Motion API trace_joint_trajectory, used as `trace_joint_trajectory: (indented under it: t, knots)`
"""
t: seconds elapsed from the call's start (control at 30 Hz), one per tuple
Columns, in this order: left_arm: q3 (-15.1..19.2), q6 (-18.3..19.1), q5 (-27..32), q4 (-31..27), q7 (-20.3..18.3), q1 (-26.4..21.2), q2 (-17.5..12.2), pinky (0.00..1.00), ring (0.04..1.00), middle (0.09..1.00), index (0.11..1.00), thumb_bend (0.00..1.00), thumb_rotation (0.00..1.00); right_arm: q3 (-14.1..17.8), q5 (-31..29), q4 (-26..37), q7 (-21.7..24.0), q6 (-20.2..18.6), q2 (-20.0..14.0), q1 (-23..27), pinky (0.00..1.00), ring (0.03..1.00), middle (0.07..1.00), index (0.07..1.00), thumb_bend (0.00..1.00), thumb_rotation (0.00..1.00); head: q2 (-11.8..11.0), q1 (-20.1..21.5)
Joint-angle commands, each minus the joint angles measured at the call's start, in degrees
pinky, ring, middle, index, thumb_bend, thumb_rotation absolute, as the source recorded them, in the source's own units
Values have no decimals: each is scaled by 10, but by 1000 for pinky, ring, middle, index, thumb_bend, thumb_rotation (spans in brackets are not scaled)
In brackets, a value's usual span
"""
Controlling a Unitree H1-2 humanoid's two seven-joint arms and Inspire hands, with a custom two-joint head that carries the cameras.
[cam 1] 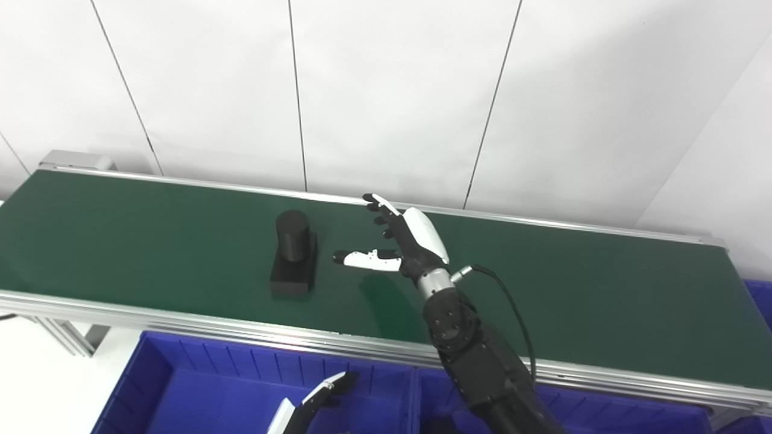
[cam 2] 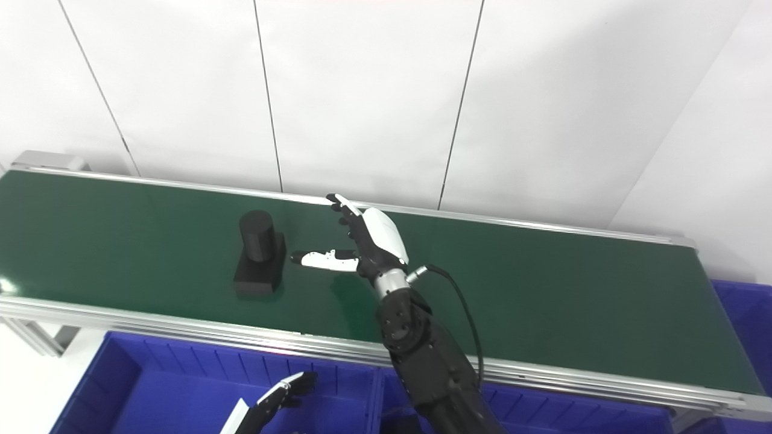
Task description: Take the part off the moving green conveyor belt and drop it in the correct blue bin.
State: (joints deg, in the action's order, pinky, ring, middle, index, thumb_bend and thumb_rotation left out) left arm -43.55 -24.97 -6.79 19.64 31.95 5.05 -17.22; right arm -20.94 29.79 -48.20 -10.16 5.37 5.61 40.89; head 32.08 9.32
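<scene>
I see the cylinder run into the flat block in unbroken black, so I expect the block to come along and tilt too when I raise the cylinder.
A black part, a short cylinder standing on a flat block, sits on the green conveyor belt left of centre; it also shows in the right eye view. My right hand hovers over the belt just right of the part, open, fingers spread and pointing away, thumb stretched towards the part but apart from it. My left hand is low at the bottom edge over the left blue bin; only its fingers show, and they hold nothing.
A second blue bin stands to the right of the first, below the belt's front rail. Another blue bin shows at the far right edge. A white panelled wall stands behind the belt.
</scene>
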Motion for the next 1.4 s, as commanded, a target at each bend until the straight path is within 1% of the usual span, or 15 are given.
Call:
trace_joint_trajectory:
  t: [0.0,0.07,0.17,0.33,0.47,0.63,0.77,0.87,0.93,1.03,1.07,1.27,1.37]
  knots:
    - [-1,-20,-7,-13,10,-7,-6,748,812,835,829,710,899,-5,1,-25,-25,46,19,47,700,815,889,913,872,532,0,0]
    - [-2,-20,-7,-14,10,-6,-6,756,816,837,831,710,896,-8,3,-63,-39,61,23,65,705,814,885,907,877,524,-1,3]
    - [-4,-20,-8,-14,12,-4,-6,761,819,837,829,716,889,-13,5,-114,-53,73,31,88,696,814,887,908,886,552,0,1]
    - [-5,-20,-10,-18,11,-1,-8,759,817,838,830,704,895,-18,3,-177,-62,78,42,120,689,819,900,916,898,578,2,-6]
    - [-9,-20,-12,-19,19,0,-10,746,810,833,824,704,887,-24,2,-206,-62,88,46,133,703,827,901,920,893,577,3,-10]
    - [-7,-20,-10,-22,18,4,-12,762,817,836,826,691,870,-33,5,-238,-66,101,50,148,698,815,891,918,892,582,3,-15]
    - [-5,-20,-9,-28,18,10,-12,750,807,829,822,690,843,-38,5,-256,-68,100,54,155,716,825,894,916,894,594,4,-20]
    - [-5,-20,-12,-32,23,13,-13,745,805,826,818,682,840,-40,2,-266,-61,97,56,161,727,833,900,919,888,585,8,-24]
    - [-6,-20,-15,-35,26,14,-15,739,802,824,816,677,838,-41,2,-272,-57,94,58,165,727,834,903,922,884,576,8,-25]
    - [-5,-20,-15,-42,26,18,-18,750,805,823,815,654,832,-40,-1,-281,-53,90,63,169,715,827,899,916,877,521,9,-28]
    - [-3,-20,-11,-45,23,21,-18,751,805,823,815,651,830,-41,-1,-284,-52,88,64,170,714,827,899,915,875,516,11,-30]
    - [8,-20,-7,-58,13,34,-24,778,816,821,812,663,828,-38,-6,-304,-50,80,73,175,704,804,878,897,843,442,15,-35]
    - [10,-20,-6,-63,12,39,-25,780,817,820,810,638,810,-37,-10,-309,-54,78,75,175,689,777,832,856,749,376,20,-35]
